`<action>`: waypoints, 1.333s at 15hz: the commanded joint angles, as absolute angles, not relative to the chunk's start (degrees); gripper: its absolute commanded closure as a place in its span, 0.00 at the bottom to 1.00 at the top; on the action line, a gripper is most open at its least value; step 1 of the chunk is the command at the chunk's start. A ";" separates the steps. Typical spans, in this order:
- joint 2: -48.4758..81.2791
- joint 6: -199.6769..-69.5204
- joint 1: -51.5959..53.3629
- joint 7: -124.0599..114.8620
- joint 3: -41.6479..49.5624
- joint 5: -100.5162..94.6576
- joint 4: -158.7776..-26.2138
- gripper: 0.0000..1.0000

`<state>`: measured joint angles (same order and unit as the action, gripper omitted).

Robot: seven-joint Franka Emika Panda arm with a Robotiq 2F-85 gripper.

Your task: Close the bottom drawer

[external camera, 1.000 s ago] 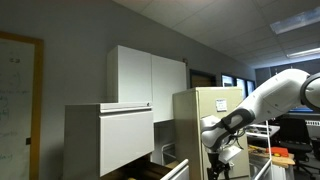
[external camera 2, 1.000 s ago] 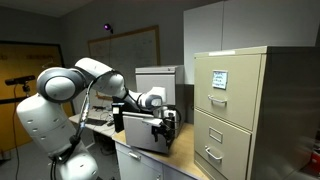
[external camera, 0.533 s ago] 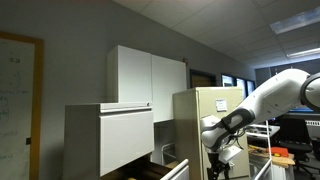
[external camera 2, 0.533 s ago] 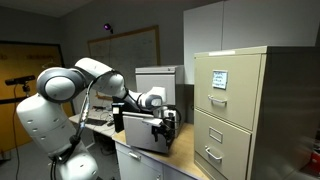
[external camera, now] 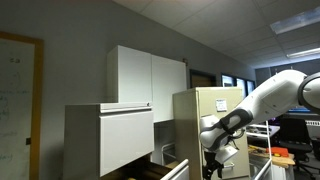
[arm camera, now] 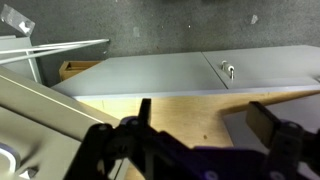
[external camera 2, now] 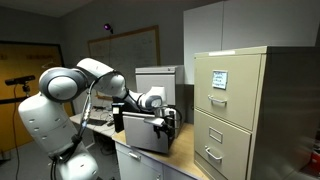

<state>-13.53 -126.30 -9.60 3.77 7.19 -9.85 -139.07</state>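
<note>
The bottom drawer [external camera: 176,171] sticks straight out below the upper drawer front [external camera: 126,138]. It will slide straight back until it is nearly flush when I push it.
The pale grey-white cabinet [external camera: 100,140] stands at the left in an exterior view. Its bottom drawer [external camera: 172,171] is pulled out at the frame's lower edge, dark inside. The same-coloured drawer front above it [external camera: 125,135] is shut. My gripper [external camera: 214,164] hangs just right of the bottom drawer's outer end, apart from it. It also shows beside a grey box-like front in an exterior view [external camera 2: 165,124]. In the wrist view my gripper [arm camera: 205,118] is open and empty above a light wooden surface [arm camera: 175,108]. The bottom drawer shows in grey at the right edge of that view.
A beige filing cabinet [external camera 2: 240,110] with handled drawers stands close to my gripper, also seen in an exterior view [external camera: 205,115]. White wall cupboards [external camera: 145,75] hang above. A grey panel with a handle [arm camera: 228,70] lies beyond the wooden surface.
My gripper has shifted slightly toward the bottom drawer. The drawers have not moved.
</note>
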 commanded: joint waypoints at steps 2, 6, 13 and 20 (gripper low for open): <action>-10.90 -133.77 -7.57 10.46 9.03 -3.01 -136.91 0.41; -8.38 -138.54 -5.39 18.75 9.95 7.30 -135.01 0.71; -8.41 -133.88 -1.50 24.99 7.82 16.06 -130.28 1.00; -7.66 -137.05 0.66 31.05 7.58 18.80 -128.21 1.00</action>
